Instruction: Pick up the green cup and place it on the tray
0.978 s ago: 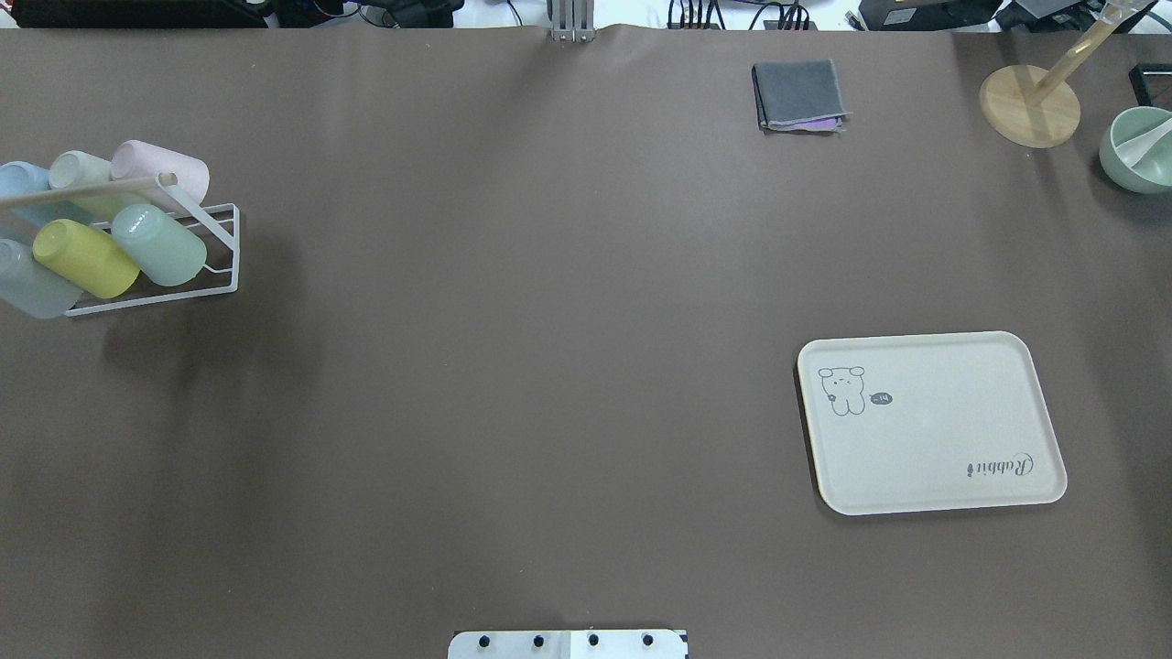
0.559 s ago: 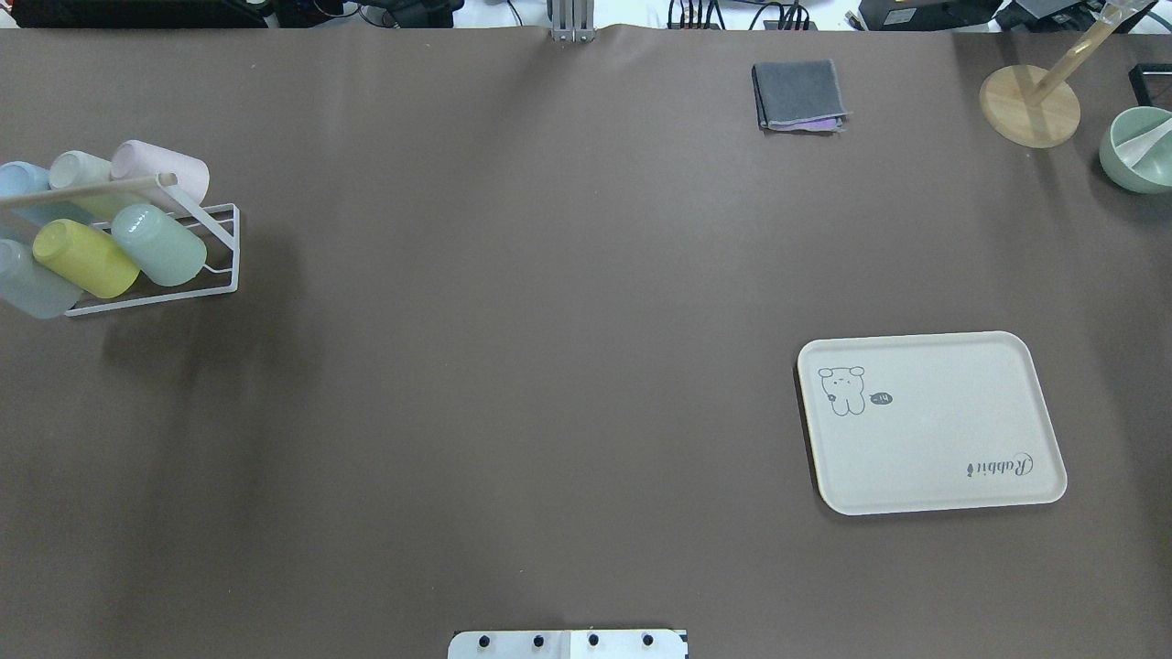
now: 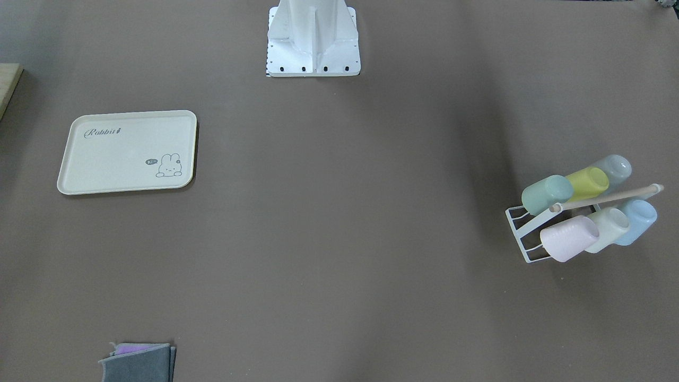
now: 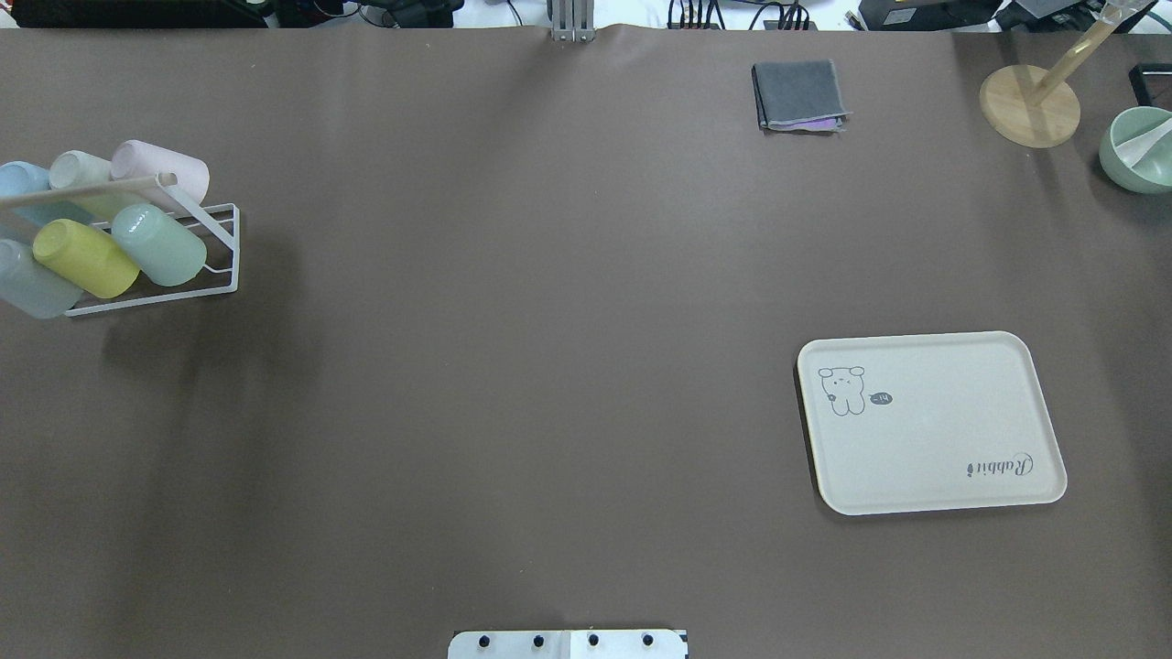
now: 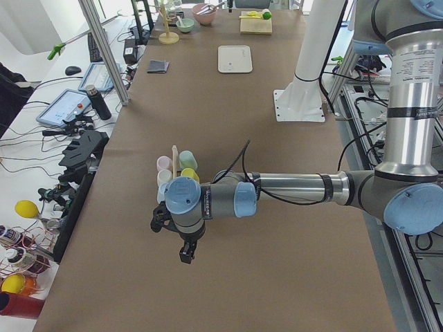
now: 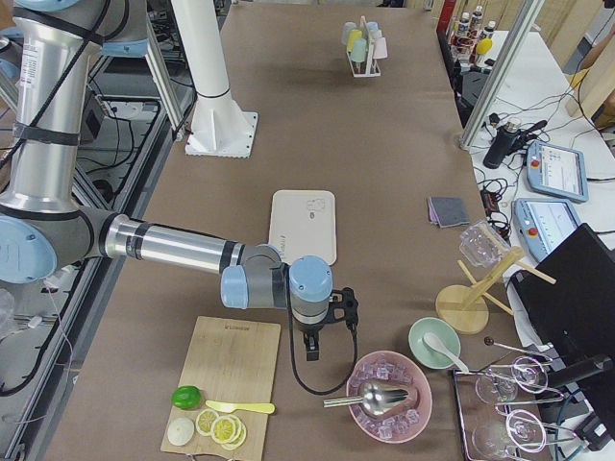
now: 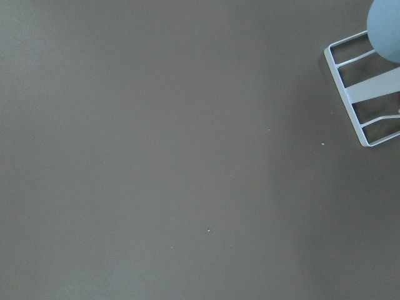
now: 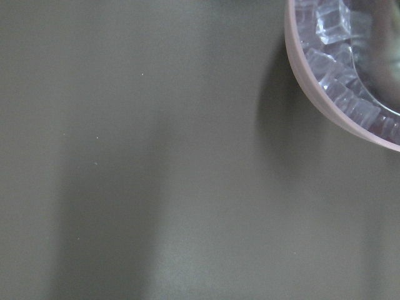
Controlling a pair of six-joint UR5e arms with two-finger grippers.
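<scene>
The cream tray's short edge (image 3: 69, 149) is free and faces my right gripper, which I go on bringing toward the tray's rim (image 3: 61, 171) until its fingers straddle it, then close.
The green cup (image 4: 160, 245) is a pale mint tumbler lying tilted on a white wire rack (image 4: 222, 275) at the table's left edge, next to a yellow cup (image 4: 84, 258). It also shows in the front view (image 3: 543, 193) and the left side view (image 5: 187, 162). The cream tray (image 4: 929, 421) with "Rabbit" script lies bare at the right, also in the front view (image 3: 127, 151). My left gripper (image 5: 185, 256) hangs over the table near the rack. My right gripper (image 6: 309, 351) hangs past the tray by a pink bowl. I cannot tell whether either is open or shut.
The rack also holds pink (image 4: 165, 169), whitish, blue and grey cups under a wooden rod. A folded grey cloth (image 4: 797, 94), a wooden stand (image 4: 1030, 105) and a green bowl (image 4: 1138, 149) sit at the back right. A pink ice bowl (image 8: 337, 81) and cutting board (image 6: 226, 379) lie beyond the tray.
</scene>
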